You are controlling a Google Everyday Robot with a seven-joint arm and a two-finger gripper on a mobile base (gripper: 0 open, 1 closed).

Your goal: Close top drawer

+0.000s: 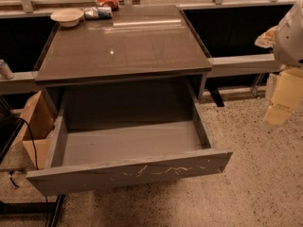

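The top drawer [132,125] sticks far out and its front [132,172] covers the space below, so I should expect to find a hidden lower drawer when I push the top drawer in.
The top drawer [130,141] is pulled far out from under the dark counter top [123,46]. It is a wide, deep grey box and its inside looks empty. Its flat grey front [128,173] has no handle and bears pale scratch marks near the middle and right. My gripper [280,109] hangs at the right edge of the camera view, pale yellow under a grey-white arm part [289,32]. It is in the air to the right of the drawer, apart from it, about level with the drawer's right side wall.
A white bowl [66,16], a crumpled packet [97,12] and a red bag [108,2] lie at the back of the counter. A cardboard box [35,122] and a black cable [32,141] are left of the drawer. Speckled floor [255,174] lies to the right.
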